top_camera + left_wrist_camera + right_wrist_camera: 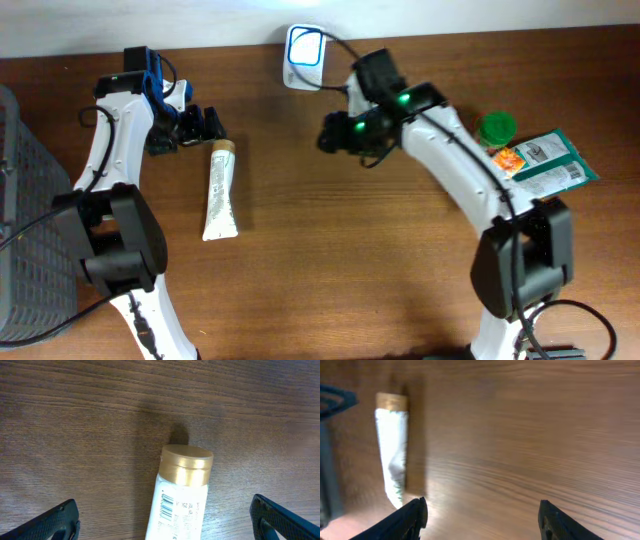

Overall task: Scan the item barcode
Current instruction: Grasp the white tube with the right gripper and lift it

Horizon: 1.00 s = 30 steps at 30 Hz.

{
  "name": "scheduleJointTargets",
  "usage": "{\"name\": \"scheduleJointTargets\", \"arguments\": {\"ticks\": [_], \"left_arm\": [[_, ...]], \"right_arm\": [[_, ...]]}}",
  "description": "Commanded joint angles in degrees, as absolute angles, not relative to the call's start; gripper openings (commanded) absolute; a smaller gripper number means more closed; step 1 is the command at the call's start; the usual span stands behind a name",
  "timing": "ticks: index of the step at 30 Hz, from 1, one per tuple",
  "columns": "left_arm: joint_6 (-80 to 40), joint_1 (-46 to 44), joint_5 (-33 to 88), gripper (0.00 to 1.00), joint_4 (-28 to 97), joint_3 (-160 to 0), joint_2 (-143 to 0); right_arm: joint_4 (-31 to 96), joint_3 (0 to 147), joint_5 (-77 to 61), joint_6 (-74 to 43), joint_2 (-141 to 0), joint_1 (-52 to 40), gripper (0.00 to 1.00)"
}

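Note:
The tube's gold cap (224, 147) is crowded by my left gripper, so that gripper should move away first and my right gripper should take the tube's white body (219, 198) toward the scanner.
The item is a white tube (221, 190) with a gold cap (224, 146), lying flat on the wooden table with its cap toward the back. In the left wrist view its barcode (167, 505) faces up beside the printed text, below the cap (187, 464). My left gripper (197, 125) hovers open just behind the cap, its jaws (165, 521) spread wide on either side of the tube with nothing held. My right gripper (336, 132) is open and empty over bare wood mid-table (482, 519); the tube (392, 447) shows far to its left. The white scanner (304, 57) stands at the back edge.
A grey plastic basket (28, 200) fills the left edge. At the right lie a green-lidded container (496, 128) and green-and-white packets (545, 163). The right arm's own cable runs along it.

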State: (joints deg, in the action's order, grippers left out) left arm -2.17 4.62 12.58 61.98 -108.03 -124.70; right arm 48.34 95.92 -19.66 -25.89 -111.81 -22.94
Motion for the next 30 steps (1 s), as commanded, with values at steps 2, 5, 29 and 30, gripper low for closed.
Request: {"name": "scheduleJointTargets", "arguments": {"ticks": [2, 5, 29, 30], "left_arm": [[-1.78, 4.78, 12.62, 0.99, 59.94, -108.92, -123.09], [-1.74, 6.09, 12.19, 0.99, 59.48, -110.54, -123.07], [-3.86, 14.39, 12.6, 0.99, 65.6, -125.34, -123.66], [-3.86, 14.41, 12.6, 0.99, 65.6, -125.34, -124.03]], "right_arm": [[43.46, 94.19, -23.0, -30.98, -115.55, -27.49, 0.68], [38.96, 93.62, -24.03, -32.86, -116.92, -30.09, 0.69], [11.31, 93.65, -29.17, -36.14, -131.92, -42.81, 0.18], [11.09, 93.65, -29.19, -35.99, -131.92, -42.92, 0.18]]}}
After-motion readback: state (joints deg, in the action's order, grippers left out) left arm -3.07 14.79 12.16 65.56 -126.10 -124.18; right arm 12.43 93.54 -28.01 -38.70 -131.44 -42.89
